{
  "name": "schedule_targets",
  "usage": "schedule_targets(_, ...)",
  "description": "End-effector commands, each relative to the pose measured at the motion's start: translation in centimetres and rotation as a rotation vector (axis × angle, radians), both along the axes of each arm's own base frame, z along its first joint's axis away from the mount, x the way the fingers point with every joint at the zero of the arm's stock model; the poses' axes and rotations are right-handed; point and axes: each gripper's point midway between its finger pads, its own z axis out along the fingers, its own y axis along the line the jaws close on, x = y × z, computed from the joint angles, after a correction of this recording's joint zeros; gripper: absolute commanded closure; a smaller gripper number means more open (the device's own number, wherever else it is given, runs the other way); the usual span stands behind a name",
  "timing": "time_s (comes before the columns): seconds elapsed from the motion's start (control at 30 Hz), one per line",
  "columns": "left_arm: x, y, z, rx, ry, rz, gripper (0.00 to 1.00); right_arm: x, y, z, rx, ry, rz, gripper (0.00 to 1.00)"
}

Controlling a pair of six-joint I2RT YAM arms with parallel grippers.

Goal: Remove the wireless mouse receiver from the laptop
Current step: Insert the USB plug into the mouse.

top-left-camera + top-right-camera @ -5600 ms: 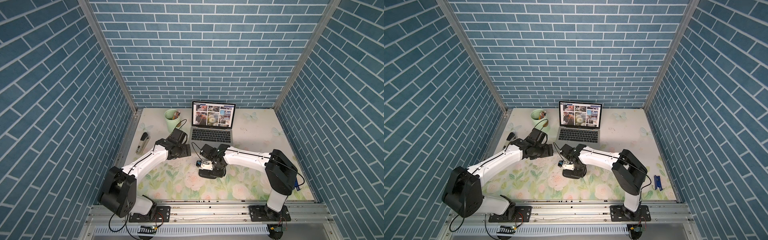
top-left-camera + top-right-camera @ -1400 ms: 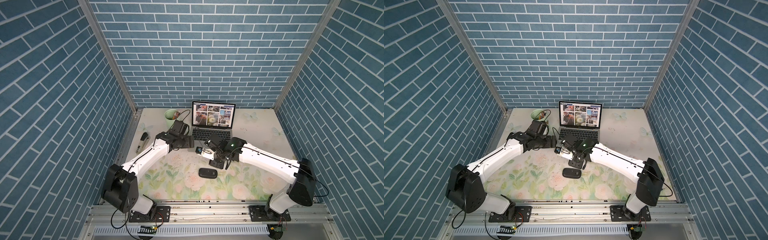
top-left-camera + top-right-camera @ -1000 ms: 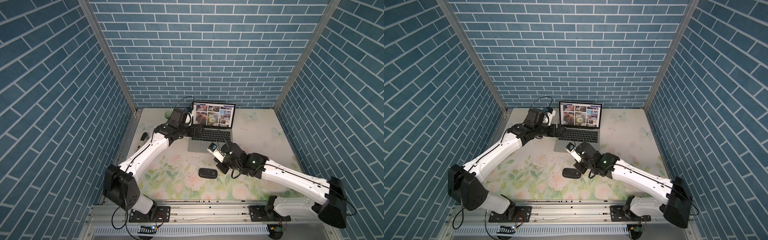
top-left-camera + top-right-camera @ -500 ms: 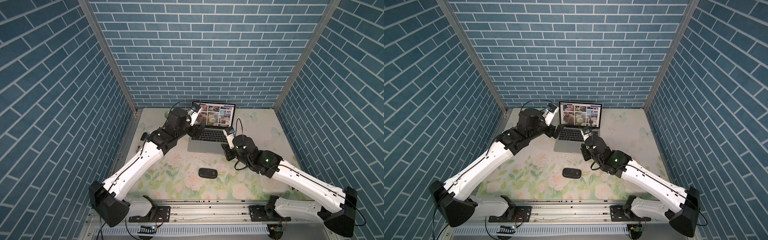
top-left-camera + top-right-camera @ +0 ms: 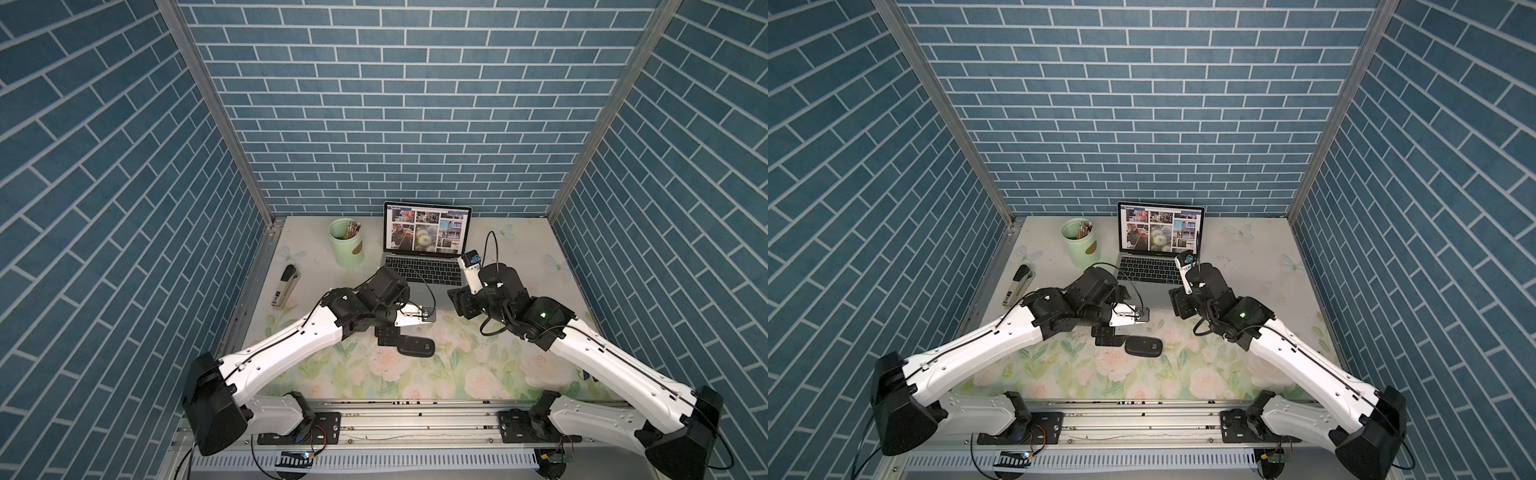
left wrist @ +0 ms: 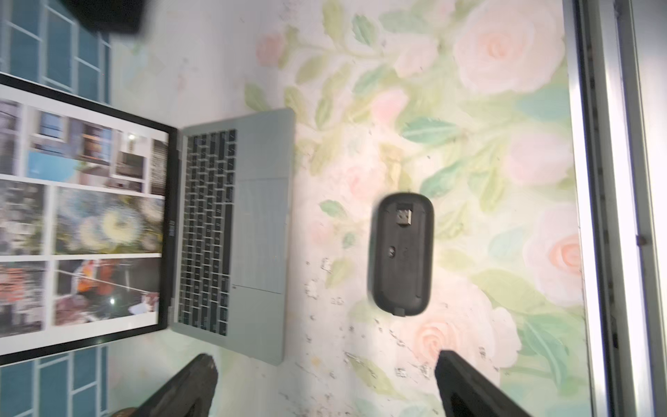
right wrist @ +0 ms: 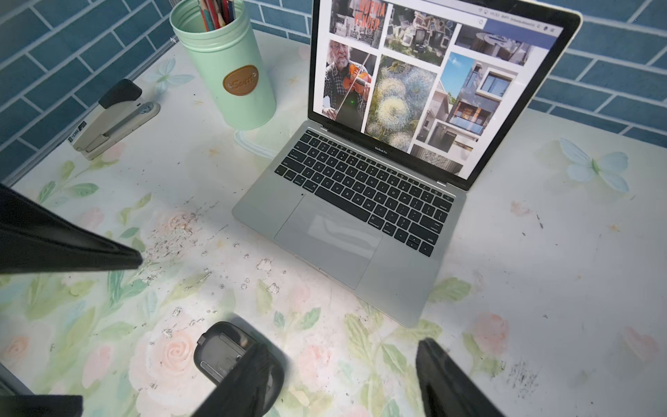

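The mouse is lying loose with the receiver in the mouse's hollow (image 5: 1154, 346), so the robot's left gripper should hold the mouse's body (image 5: 1138, 345) steady before the right gripper gets to the receiver.
The laptop (image 5: 424, 276) (image 5: 1148, 272) stands open at the back centre, its screen showing a photo collage. A flat black mouse (image 5: 415, 345) (image 5: 1143, 346) lies bottom-up on the floral mat in front of it. A small silvery stub, the wireless mouse receiver (image 6: 405, 216), sits in a recess of the mouse's underside. My left gripper (image 5: 385, 336) (image 6: 325, 361) hovers just left of the mouse, open and empty. My right gripper (image 5: 462, 302) (image 7: 343, 346) hangs by the laptop's front right corner (image 7: 408, 317), open, nothing between its fingers.
A mint-green pencil cup (image 5: 346, 249) (image 7: 231, 72) stands left of the laptop. A stapler (image 5: 284, 286) (image 7: 112, 119) lies near the left wall. Brick-pattern walls close three sides, and a metal rail (image 5: 415, 419) runs along the front.
The left arm has come down from beside the laptop screen to the mat next to the mouse. The right gripper has gone from the mouse to the laptop's right front corner.
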Motion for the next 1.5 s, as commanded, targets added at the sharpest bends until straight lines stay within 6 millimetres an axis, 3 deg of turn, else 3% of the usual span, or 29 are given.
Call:
schedule_targets(0.0,-1.9,-0.5,-2.7,0.028,0.092,-0.082,0.0,-1.2,-0.4,-3.0,-0.003,0.124,0.012,0.39)
schedule_targets(0.1,-2.3,-0.9,-5.1,0.034,0.123,-0.105,0.0,-2.1,-0.2,-5.5,0.042,0.214,-0.009,0.44)
schedule_targets(0.27,-2.4,-1.7,-7.6,0.017,0.134,-0.138,0.0,-3.4,0.4,-7.4,0.147,0.293,-0.024,0.54)
schedule_targets(0.4,-2.9,-2.1,-9.0,-0.01,0.159,-0.164,0.01,-3.9,0.3,-8.5,0.194,0.322,-0.042,0.54)
schedule_targets(0.57,-3.4,-2.9,-10.3,-0.044,0.208,-0.173,0.04,-5.2,1.8,-9.5,0.295,0.421,0.007,0.5)
schedule_targets(0.63,-3.5,-2.9,-10.8,-0.045,0.215,-0.174,0.06,-5.5,2.1,-9.7,0.349,0.463,0.012,0.56)
schedule_targets(0.73,-3.4,-2.9,-11.6,-0.043,0.224,-0.171,0.09,-5.5,2.0,-9.9,0.432,0.503,0.0,0.77)
schedule_targets(0.9,-2.7,-2.7,-12.3,-0.046,0.238,-0.158,0.11,-5.5,1.0,-10.9,0.528,0.563,-0.037,1.0)
schedule_targets(1.17,-0.6,-1.8,-12.6,-0.08,0.231,-0.104,0.11,-6.6,1.6,-11.9,0.602,0.64,0.014,1.0)
schedule_targets(1.47,-0.8,-2.1,-13.4,-0.087,0.272,-0.108,0.11,-7.1,1.9,-12.9,0.583,0.68,0.041,1.0)
